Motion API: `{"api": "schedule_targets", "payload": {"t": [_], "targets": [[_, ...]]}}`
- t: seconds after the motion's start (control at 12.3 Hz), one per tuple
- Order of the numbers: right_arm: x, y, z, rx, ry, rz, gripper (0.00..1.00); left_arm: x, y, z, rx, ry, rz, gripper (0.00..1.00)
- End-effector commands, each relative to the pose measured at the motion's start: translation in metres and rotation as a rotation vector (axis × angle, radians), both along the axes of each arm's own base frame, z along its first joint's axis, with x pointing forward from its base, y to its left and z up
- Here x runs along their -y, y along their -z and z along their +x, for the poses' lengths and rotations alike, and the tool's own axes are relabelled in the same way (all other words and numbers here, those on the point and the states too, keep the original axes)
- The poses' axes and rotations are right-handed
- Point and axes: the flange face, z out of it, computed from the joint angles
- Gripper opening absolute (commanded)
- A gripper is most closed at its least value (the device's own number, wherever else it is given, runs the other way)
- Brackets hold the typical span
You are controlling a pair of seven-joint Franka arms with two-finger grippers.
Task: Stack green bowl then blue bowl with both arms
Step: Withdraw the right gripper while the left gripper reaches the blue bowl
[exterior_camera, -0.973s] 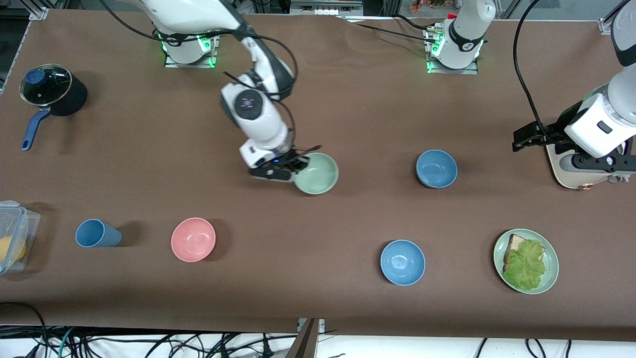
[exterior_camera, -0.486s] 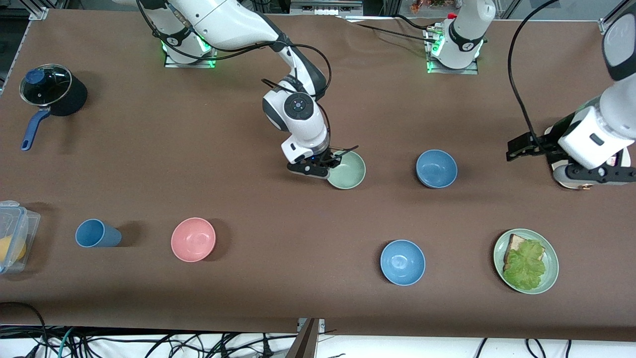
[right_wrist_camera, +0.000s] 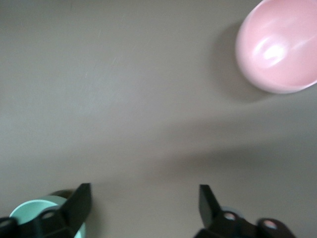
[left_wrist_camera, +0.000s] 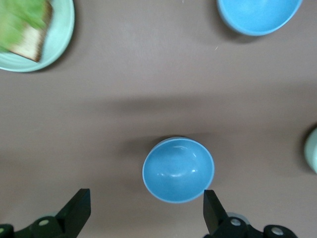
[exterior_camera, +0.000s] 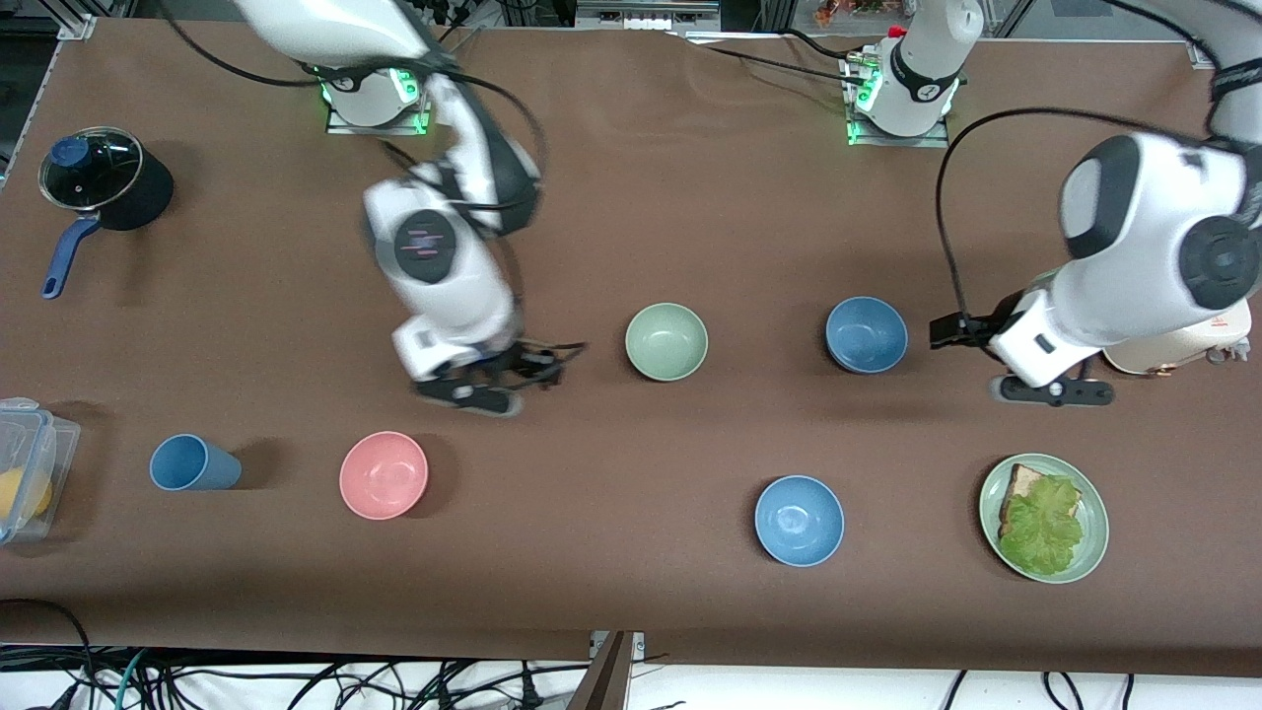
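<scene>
The green bowl's rim looks roughly as wide as the blue bowl's, so I expect the blue bowl to nearly hide it as I lower it in.
The green bowl stands upright on the table by itself, and part of its rim shows in the right wrist view. The blue bowl sits beside it toward the left arm's end and shows in full from above. My right gripper is open and empty over bare table between the green bowl and the pink bowl. My left gripper hangs open and empty in the air beside the blue bowl, which lies just ahead of its fingertips.
Nearer the front camera are a pink bowl, a blue cup, a brighter sky-blue bowl and a pale green plate with bread and lettuce. A lidded pot and a clear container sit at the right arm's end.
The right gripper carried the green bowl toward the blue bowl, opened, let it go and pulled back toward the right arm's end. The left arm swung in toward the blue bowl.
</scene>
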Motion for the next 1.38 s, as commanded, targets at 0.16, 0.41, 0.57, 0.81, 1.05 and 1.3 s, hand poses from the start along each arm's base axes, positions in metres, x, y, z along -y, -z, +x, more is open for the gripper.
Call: {"api": "schedule_targets", "payload": {"t": [0.16,0.41,0.57,0.81,1.05,1.3], "targets": [[0.152,-0.093,-0.017,-0.058,-0.115,0.012,1.00,-0.002,0.070,-0.036,0.032,0.005,-0.008,1.00],[0.199,-0.136,-0.041,-0.091,-0.116,0.031,1.00,-0.007,0.107,-0.055,0.081,0.065,-0.012,0.99],[0.226,-0.150,-0.050,-0.125,-0.080,0.041,1.00,-0.009,0.123,-0.066,0.095,0.061,-0.009,0.98],[0.250,-0.176,-0.068,-0.112,-0.110,0.015,1.00,-0.011,0.145,-0.075,0.102,0.076,-0.007,0.90],[0.249,-0.171,-0.067,-0.125,-0.112,0.011,1.00,-0.011,0.158,-0.078,0.089,0.103,-0.010,0.68],[0.243,-0.159,-0.059,-0.132,-0.116,-0.002,1.00,-0.011,0.167,-0.079,0.078,0.101,-0.011,0.33]]}}
